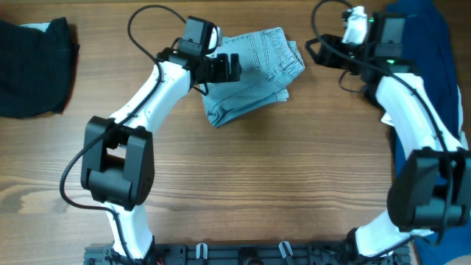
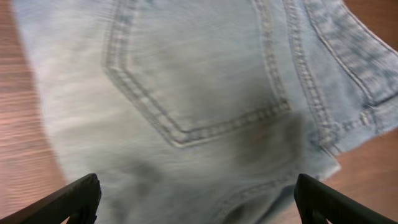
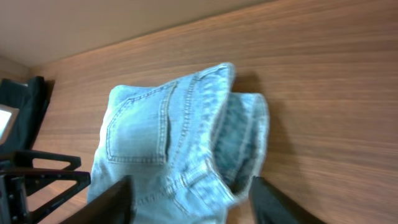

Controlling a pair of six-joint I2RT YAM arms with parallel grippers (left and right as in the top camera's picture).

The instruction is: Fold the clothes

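I should back my left gripper off because it is over flat cloth below the shorts' pocket. It should then grip their side edge and pull the shorts toward the black garment.
The light-blue denim shorts lie folded in a compact bundle at the back middle of the table. My left gripper hovers over their left part, open and empty. In the left wrist view its fingers straddle a stitched back pocket. My right gripper is just right of the bundle, open and empty. In the right wrist view its fingers frame the shorts, whose waistband end gapes open toward it.
A black garment lies at the table's back left, also seen in the right wrist view. A dark blue cloth lies along the right edge under the right arm. The table is bare wood.
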